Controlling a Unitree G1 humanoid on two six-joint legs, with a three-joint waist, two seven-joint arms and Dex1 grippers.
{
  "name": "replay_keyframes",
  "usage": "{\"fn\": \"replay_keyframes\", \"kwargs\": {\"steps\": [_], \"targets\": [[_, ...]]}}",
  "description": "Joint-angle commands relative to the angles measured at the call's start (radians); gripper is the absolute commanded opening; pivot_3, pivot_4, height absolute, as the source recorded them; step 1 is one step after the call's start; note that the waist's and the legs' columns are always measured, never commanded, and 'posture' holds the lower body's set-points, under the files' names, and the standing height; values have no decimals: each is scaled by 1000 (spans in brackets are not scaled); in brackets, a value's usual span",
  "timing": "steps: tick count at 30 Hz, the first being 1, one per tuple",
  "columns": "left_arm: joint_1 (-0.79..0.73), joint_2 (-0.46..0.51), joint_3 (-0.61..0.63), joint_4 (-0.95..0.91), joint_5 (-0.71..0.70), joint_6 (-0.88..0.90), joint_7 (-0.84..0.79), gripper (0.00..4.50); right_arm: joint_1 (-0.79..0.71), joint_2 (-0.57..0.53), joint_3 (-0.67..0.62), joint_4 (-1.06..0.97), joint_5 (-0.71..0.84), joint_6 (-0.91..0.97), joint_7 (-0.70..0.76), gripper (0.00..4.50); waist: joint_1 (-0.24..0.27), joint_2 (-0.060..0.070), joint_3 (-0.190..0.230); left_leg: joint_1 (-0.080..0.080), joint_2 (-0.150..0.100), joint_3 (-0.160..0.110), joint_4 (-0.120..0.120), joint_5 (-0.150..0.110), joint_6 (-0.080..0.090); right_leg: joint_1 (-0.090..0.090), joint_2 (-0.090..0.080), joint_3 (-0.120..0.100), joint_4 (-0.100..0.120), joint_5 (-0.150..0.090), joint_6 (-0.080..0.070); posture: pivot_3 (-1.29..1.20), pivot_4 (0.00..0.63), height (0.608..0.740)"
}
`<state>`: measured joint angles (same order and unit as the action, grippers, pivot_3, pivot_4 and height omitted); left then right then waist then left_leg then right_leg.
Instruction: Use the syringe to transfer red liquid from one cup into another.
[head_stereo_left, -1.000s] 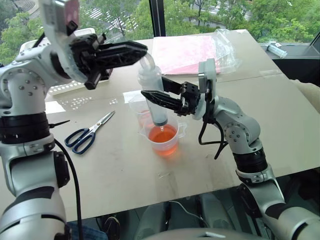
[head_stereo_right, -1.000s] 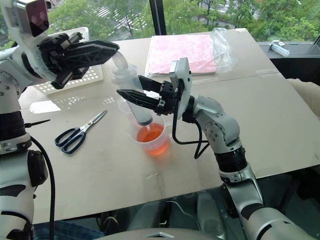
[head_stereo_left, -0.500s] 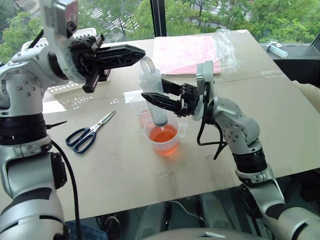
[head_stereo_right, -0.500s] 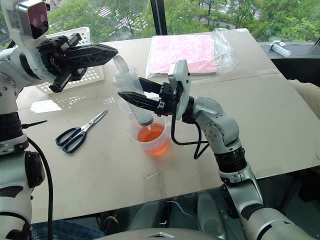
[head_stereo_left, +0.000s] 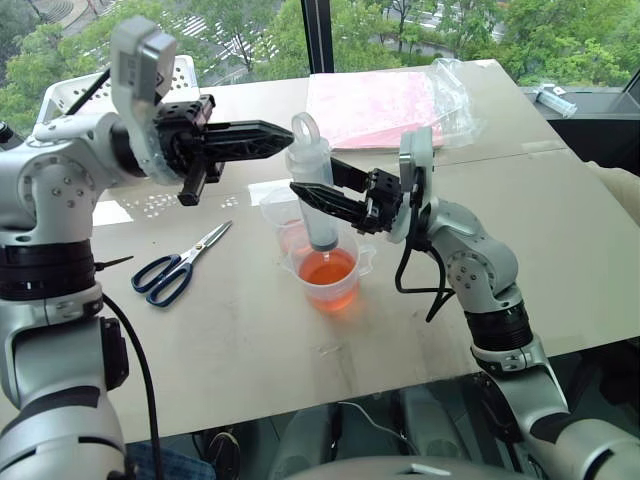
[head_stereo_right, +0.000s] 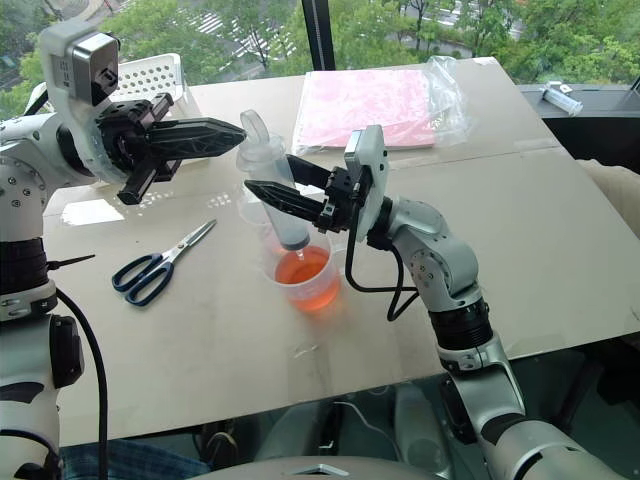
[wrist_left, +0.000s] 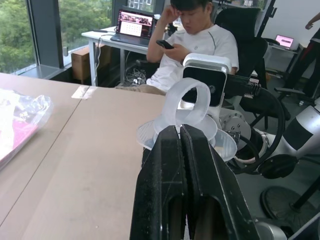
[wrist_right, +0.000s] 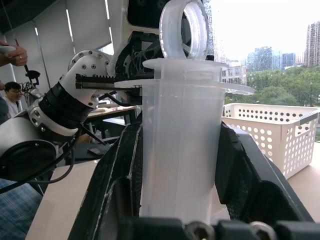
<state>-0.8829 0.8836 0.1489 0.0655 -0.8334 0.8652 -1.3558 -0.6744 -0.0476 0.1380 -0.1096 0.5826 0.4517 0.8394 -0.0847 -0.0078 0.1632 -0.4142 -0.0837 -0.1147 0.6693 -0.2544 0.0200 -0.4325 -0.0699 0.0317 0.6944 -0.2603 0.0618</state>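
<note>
My left gripper is closed next to the plunger's ring (head_stereo_left: 304, 118), so it should open, put one finger through the ring's hole (head_stereo_left: 305, 130) and grip the ring's side before it pulls.
The syringe (head_stereo_left: 322, 228) stands tilted, its nozzle dipping into the red liquid (head_stereo_left: 328, 270) in the spouted cup (head_stereo_left: 345, 292). My right gripper (head_stereo_left: 312, 180) is shut on the barrel, one finger on each side; the barrel (wrist_right: 180, 140) looks empty. The plunger sits low, its ring (head_stereo_left: 305, 128) just above the barrel's flange. My left gripper (head_stereo_left: 285, 130) is shut and level, its tips right at the ring's side with nothing between them (wrist_left: 181, 131). The narrower cup (head_stereo_left: 278, 212) stands just behind the spouted one, partly hidden by the syringe.
Blue-handled scissors (head_stereo_left: 180, 265) lie to the left of the cups. A white perforated basket (head_stereo_left: 70, 95) stands at the back left, and a pink sheet in a plastic bag (head_stereo_left: 380, 100) at the back. A person (wrist_left: 195, 40) sits beyond the table.
My left gripper has sunk and levelled out. The plunger ring has stayed just above the barrel's flange. The right gripper and the cups have kept still.
</note>
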Motion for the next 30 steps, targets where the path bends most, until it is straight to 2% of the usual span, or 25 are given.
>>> {"fn": "replay_keyframes", "kwargs": {"steps": [1,9,12,13,15,30], "targets": [[-9,-3,-8,-49,-7,-3,-10,55,-22,10,1,-43,4,-43,6,1538,1,0,0,0,0,0,0,0,0,0,0,0,0,0,0,0,150,740],[-41,-12,28,-40,-69,57,-16,55,-7,-1,8,-17,-8,-54,16,1538,1,0,0,0,0,0,0,0,0,0,0,0,0,0,0,0,150,740],[-39,-8,26,-40,-57,51,-2,768,-9,-2,5,-11,-10,-59,15,1538,1,0,0,0,0,0,0,0,0,0,0,0,0,0,0,0,150,740],[-33,-11,20,-47,-36,27,9,1344,-10,-2,5,-11,-11,-62,15,1538,1,0,0,0,0,0,0,0,0,0,0,0,0,0,0,0,150,740],[-25,-11,12,-54,-15,6,21,2101,-13,0,4,-11,-11,-64,14,1538,3,0,0,0,0,0,0,0,0,0,0,0,0,0,0,0,150,740],[-43,11,27,4,24,-23,21,2101,-9,-5,-3,-2,-18,-78,12,1538,3,0,0,0,0,0,0,0,0,0,0,0,0,0,0,0,150,740]]}}
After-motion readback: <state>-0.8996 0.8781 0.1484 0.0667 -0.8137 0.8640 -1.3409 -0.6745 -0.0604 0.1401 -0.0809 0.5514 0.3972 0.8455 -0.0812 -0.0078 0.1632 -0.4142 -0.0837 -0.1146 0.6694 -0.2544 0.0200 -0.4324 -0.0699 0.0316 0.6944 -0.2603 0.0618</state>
